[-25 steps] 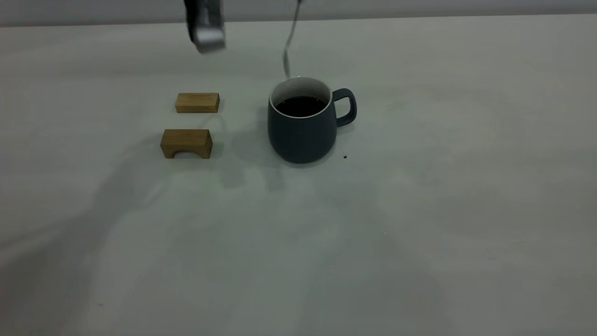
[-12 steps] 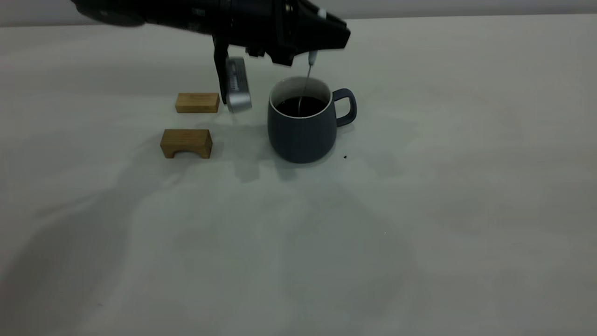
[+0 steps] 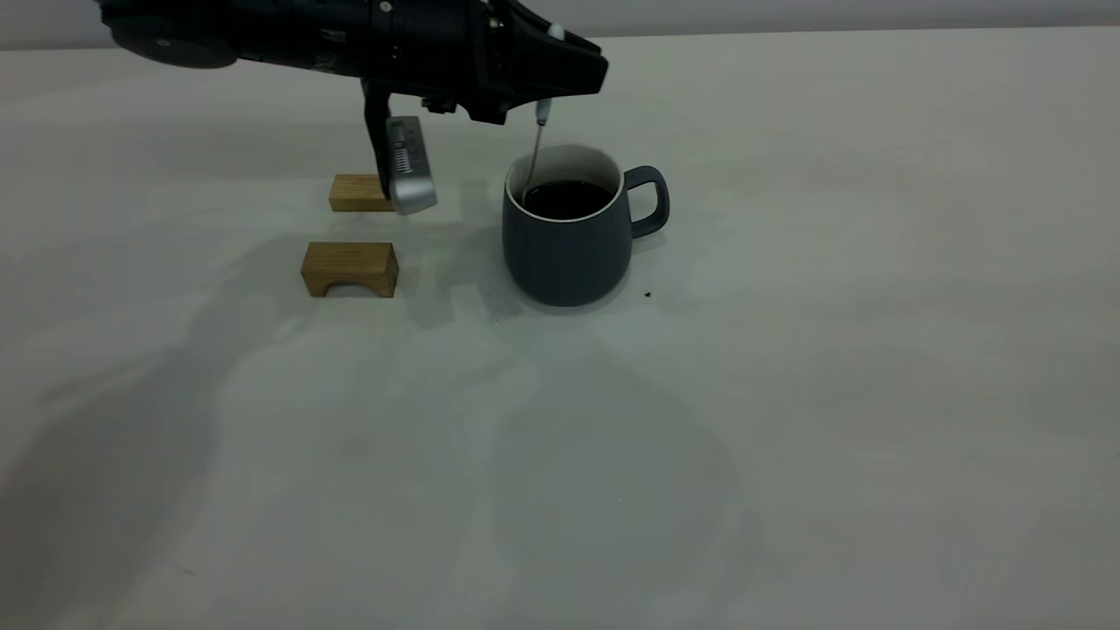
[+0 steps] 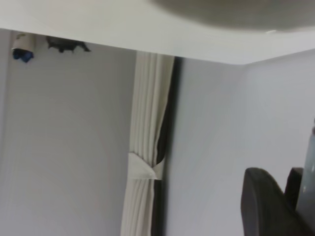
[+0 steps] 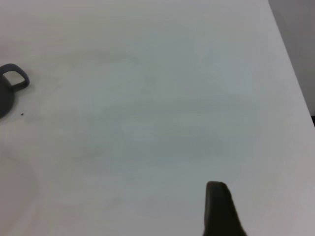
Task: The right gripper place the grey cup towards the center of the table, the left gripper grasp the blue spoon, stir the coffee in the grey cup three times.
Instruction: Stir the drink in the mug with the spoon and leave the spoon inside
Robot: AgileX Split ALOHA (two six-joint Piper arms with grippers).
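Note:
The blue spoon rests against the grey cup's inside [image 3: 524,198] across from the cup's handle, so the robot's left gripper should sweep the spoon back toward that handle [image 3: 613,198].
The grey cup [image 3: 567,249] stands upright mid-table, handle to the right, with dark coffee [image 3: 569,199] inside. My left gripper [image 3: 573,77] hangs just above the cup's left rim, shut on the silver spoon [image 3: 535,149]. The spoon hangs nearly upright, its lower end dipped into the coffee by the cup's left inner wall; its bowl is hidden. In the left wrist view the gripper [image 4: 290,196] clamps the pale handle of the spoon [image 4: 310,182]. My right gripper [image 5: 219,211] is out of the exterior view, well apart from the cup [image 5: 6,96] over bare table [image 5: 162,113].
Two tan wooden blocks lie left of the cup: a flat one [image 3: 354,192] partly behind the left arm's silver camera module [image 3: 409,166], and an arched one [image 3: 350,269] nearer the front. A dark speck [image 3: 647,295] sits by the cup's right base.
The left arm came down into view and lowered the spoon from above and behind the cup into the coffee. Since half a second ago it shifted the spoon leftward to the cup's left wall.

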